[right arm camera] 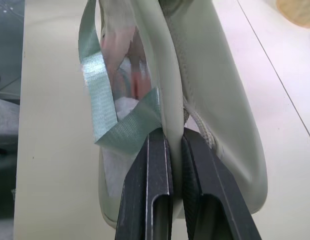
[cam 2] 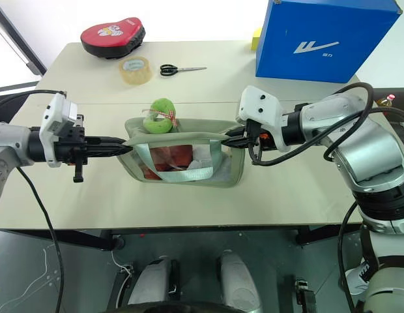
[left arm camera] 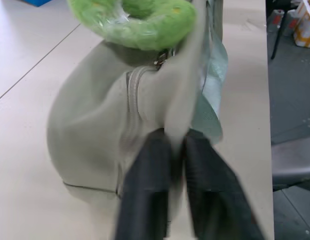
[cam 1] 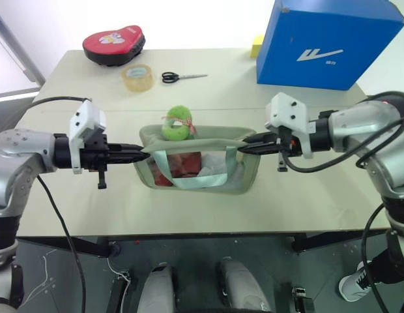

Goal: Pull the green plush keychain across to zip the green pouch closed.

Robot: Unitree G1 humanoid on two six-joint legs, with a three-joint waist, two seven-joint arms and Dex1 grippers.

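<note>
The pouch's rim point(cam 1: 232, 142) is pinched by both my grippers, so my right gripper should open and grab the green plush keychain point(cam 1: 177, 125) while my left gripper holds the pouch still.
The green pouch point(cam 1: 244, 175) sits mid-table, its clear front window showing red and white contents and a light-blue strap point(cam 1: 189, 181). The green plush keychain point(cam 1: 178, 123) rests on the pouch's top edge toward its left end, and I see the keychain point(left arm camera: 145, 20) close up in the left wrist view. My left gripper point(cam 1: 141, 152) is shut on the pouch's left end, fabric pinched between its fingers point(left arm camera: 145, 190). My right gripper point(cam 1: 246, 146) is shut on the pouch's right top edge; the rim point(right arm camera: 175, 120) sits between its fingers point(right arm camera: 152, 195).
At the table's back stand a blue box point(cam 1: 326, 39), a small yellow block point(cam 1: 257, 45), black scissors point(cam 1: 179, 77), a roll of tape point(cam 1: 137, 77) and a red heart-shaped case point(cam 1: 114, 44). The table's front edge point(cam 1: 202, 229) runs just below the pouch.
</note>
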